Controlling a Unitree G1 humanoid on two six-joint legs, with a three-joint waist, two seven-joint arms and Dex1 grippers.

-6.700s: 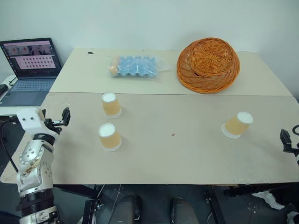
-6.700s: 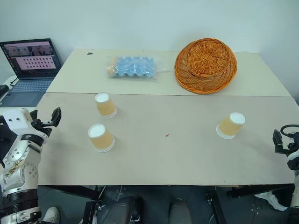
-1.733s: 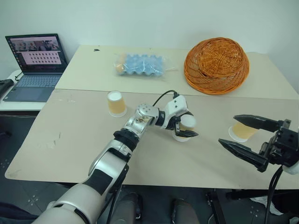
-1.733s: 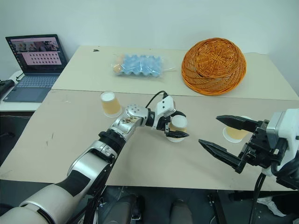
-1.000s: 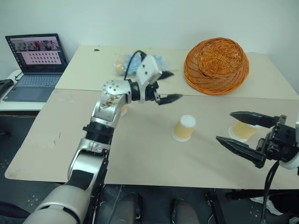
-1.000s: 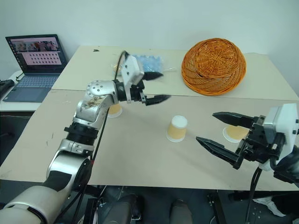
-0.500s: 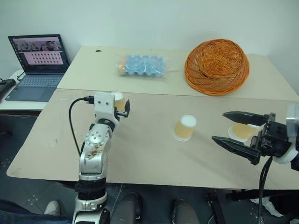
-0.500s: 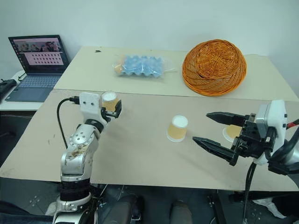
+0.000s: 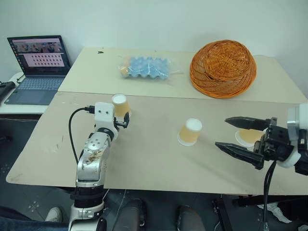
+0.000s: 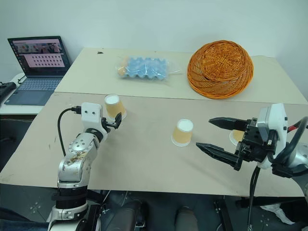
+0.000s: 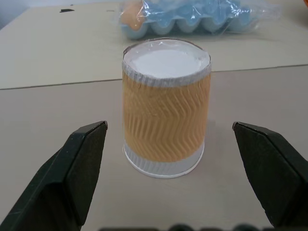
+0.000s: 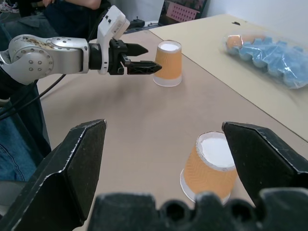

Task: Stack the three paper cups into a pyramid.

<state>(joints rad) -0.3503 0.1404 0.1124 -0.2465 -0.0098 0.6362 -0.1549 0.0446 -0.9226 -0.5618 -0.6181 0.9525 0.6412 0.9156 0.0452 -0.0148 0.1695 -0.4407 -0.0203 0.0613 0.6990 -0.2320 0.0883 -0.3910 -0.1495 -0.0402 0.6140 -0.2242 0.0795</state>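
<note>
The paper cup ahead (image 9: 121, 104) is centred before the left gripper's open fingers, so that gripper should keep going forward and close once both fingers are beside the cup's body (image 11: 166, 118).
Three tan-orange paper cups stand upside down and apart on the near table. The left cup (image 9: 120, 103) stands just ahead of my left gripper (image 9: 124, 121), whose open fingers (image 11: 79, 168) flank it without touching. The middle cup (image 9: 190, 131) stands alone at the table's centre. The right cup (image 9: 250, 136) is partly hidden behind my right gripper (image 9: 221, 132), which hovers open and empty, pointing at the middle cup (image 12: 211, 166). No cup rests on another.
An upturned wicker basket (image 9: 223, 66) and a bagged blue egg tray (image 9: 146, 67) lie on the far table. A laptop (image 9: 36, 62) sits on a side desk at the far left. Bare tabletop lies between the left and middle cups.
My left gripper let go of the middle cup, lifted away, swung left and came down level facing the left cup. The right gripper has moved a little left, toward the middle cup.
</note>
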